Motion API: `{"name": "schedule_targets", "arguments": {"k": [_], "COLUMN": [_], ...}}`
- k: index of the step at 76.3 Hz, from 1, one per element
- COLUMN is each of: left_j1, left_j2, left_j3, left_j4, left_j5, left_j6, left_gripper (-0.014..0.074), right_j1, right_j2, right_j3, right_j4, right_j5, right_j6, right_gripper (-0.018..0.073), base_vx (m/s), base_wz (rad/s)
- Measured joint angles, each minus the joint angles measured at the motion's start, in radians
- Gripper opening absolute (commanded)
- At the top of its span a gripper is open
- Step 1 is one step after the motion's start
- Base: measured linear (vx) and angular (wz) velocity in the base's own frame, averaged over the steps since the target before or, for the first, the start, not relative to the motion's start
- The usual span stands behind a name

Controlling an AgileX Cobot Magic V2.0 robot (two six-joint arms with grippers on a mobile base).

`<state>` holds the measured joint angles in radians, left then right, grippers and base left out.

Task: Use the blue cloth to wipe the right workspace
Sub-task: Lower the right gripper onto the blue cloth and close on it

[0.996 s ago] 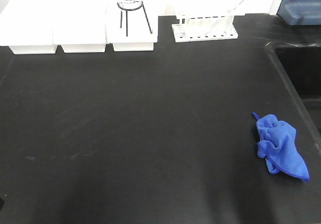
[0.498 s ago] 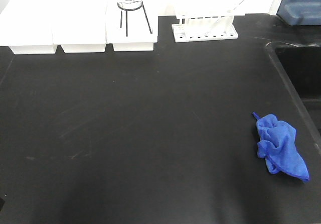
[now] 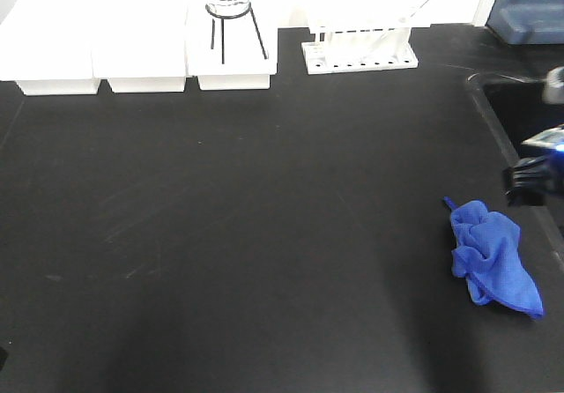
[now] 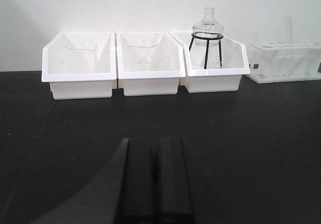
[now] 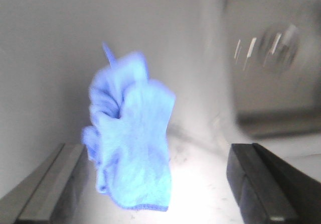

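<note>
I expect the blue cloth (image 3: 495,265) to stay bunched up and hang down from my right gripper when I carry it, because it lies heaped in crumpled folds (image 3: 481,233).
The blue cloth (image 3: 489,256) lies crumpled near the right end of the black benchtop (image 3: 264,234) that carries the white trays, its thin loop pointing up-left. My right gripper (image 3: 529,184) hangs blurred at the frame's right edge, just beyond the cloth. In the right wrist view the gripper (image 5: 155,151) is open, and the cloth (image 5: 130,133) lies ahead of and between its fingers (image 5: 256,179), untouched. My left gripper (image 4: 155,146) is shut with nothing in it, low over the bench and facing the trays. The right workspace is in view, with the cloth and the sink.
Three white trays (image 3: 141,83) line the back edge. The third one holds a black tripod with a glass flask (image 3: 231,10). A white tube rack (image 3: 361,49) stands to their right. A sunken sink (image 3: 529,129) borders the bench on the right, close to the cloth.
My right gripper has come into the front view at the right edge, above the sink rim and just beyond the cloth. The cloth has not moved.
</note>
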<state>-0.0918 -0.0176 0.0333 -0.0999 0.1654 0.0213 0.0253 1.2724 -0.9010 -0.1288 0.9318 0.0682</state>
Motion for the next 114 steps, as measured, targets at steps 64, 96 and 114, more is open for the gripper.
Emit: {"name": "schedule_targets", "arguments": {"k": [64,96,114], "left_j1": [0.000,0.000,0.000], "left_j2": [0.000,0.000,0.000], "left_j3": [0.000,0.000,0.000], "left_j4": [0.000,0.000,0.000], "left_j5": [0.000,0.000,0.000], "left_j6": [0.000,0.000,0.000], "left_gripper": [-0.0006,-0.0006,-0.0006], "right_j1": [0.000,0.000,0.000], "right_j2": [0.423,0.437,0.269], "right_j3": [0.000,-0.006,-0.006], "right_j4": [0.105,0.141,0.141], "right_j5": [-0.162,-0.185,-0.144], "right_j6": [-0.050,-0.084,-0.097], "right_gripper": [0.0497,-0.0010,-0.0006], "base_vx": [0.00,0.00,0.00], "base_wz": [0.00,0.00,0.00]}}
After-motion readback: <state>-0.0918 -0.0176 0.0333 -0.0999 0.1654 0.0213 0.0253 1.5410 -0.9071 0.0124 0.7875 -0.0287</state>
